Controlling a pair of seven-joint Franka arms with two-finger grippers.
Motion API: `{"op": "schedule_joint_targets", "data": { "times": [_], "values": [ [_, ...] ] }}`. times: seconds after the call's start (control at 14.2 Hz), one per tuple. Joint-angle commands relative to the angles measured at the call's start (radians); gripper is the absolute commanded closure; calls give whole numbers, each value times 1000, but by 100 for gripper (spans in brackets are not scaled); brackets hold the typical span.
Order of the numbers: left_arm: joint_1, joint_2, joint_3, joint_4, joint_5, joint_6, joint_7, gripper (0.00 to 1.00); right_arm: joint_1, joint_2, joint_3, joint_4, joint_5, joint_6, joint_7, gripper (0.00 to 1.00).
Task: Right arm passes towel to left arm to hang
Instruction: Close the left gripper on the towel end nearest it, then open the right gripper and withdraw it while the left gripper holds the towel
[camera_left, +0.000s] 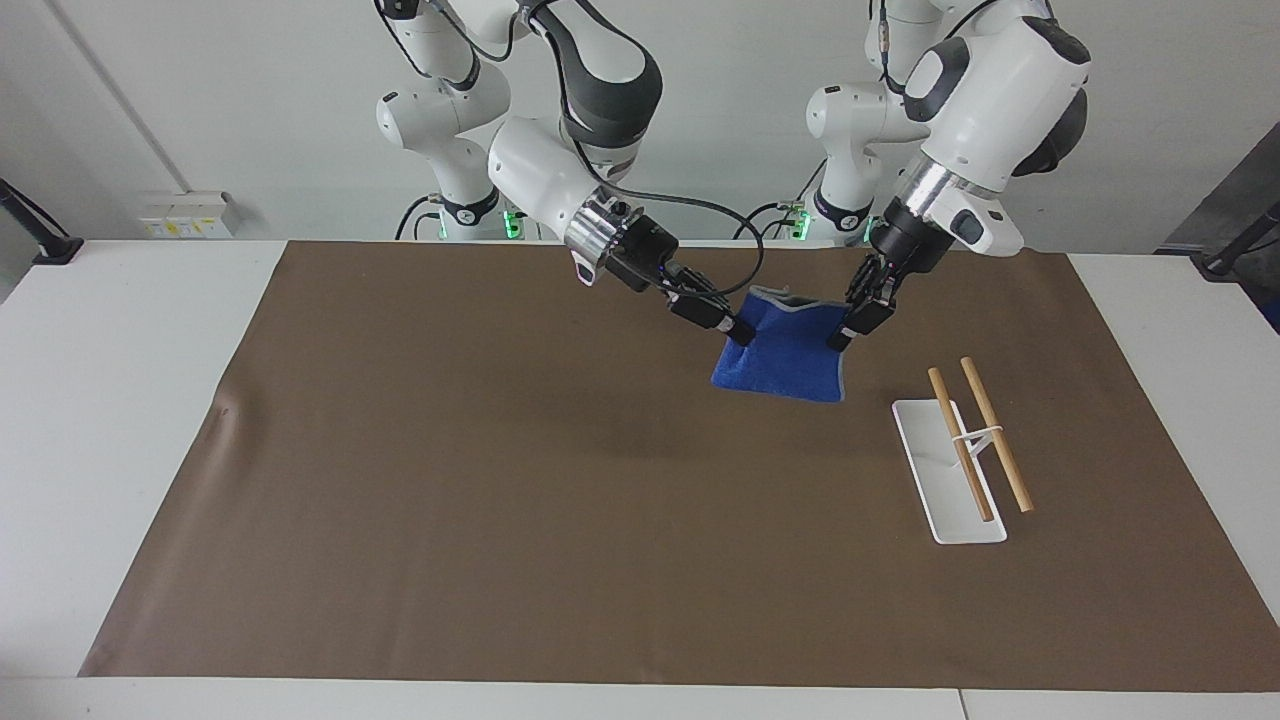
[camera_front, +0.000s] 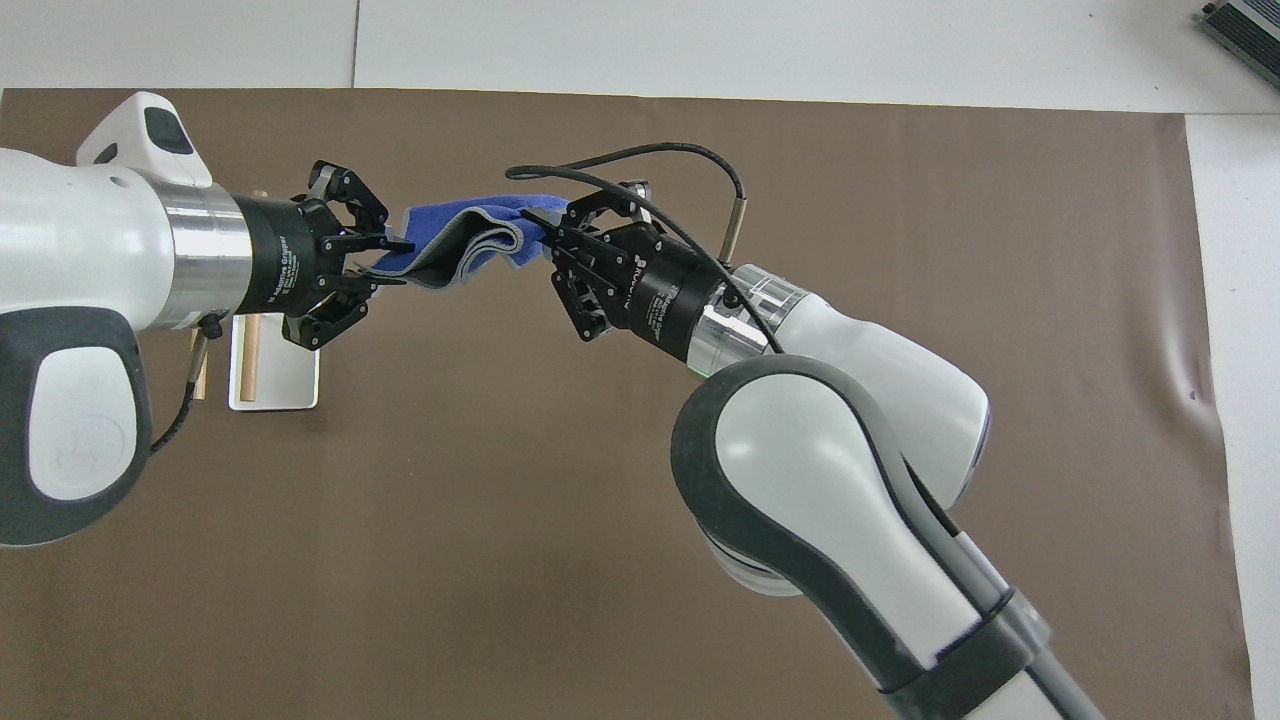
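Note:
My left gripper should close on the blue towel (camera_front: 531, 236) first, because its fingers are still apart around the towel's near end. My right gripper will then open and move away, and my left gripper will take the towel to the wooden bars (camera_left: 962, 444).
The blue towel (camera_left: 785, 362) hangs in the air from my right gripper, over the brown mat toward the left arm's end. My right gripper (camera_left: 742, 335) is shut on one upper corner of it. My left gripper (camera_left: 846, 336) has its fingers still apart around the other upper corner. In the overhead view the towel (camera_front: 455, 232) sags in a fold between the left gripper (camera_front: 398, 262) and the right gripper (camera_front: 541, 226). The towel's lower edge hangs well above the mat.
A white tray with two wooden bars (camera_left: 950, 470) stands on the brown mat (camera_left: 500, 450) toward the left arm's end, farther from the robots than the towel. In the overhead view the tray (camera_front: 280, 378) is partly hidden under the left arm.

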Motion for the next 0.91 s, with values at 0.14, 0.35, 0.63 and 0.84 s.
{"op": "schedule_joint_targets", "data": {
  "times": [0.14,0.35,0.63,0.84],
  "values": [
    [11,-29,-3,-27,3,-2,-13,100,-8,9,6,12,6,15,-15,100],
    [11,-29,-1,-27,3,3,4,100,-8,9,6,12,6,15,-15,100],
    [13,-27,-1,-27,3,13,15,100,-9,9,4,12,-4,16,-45,63],
    [13,-27,0,-28,4,18,16,100,-23,11,0,3,-26,16,-185,5]
  ]
}}
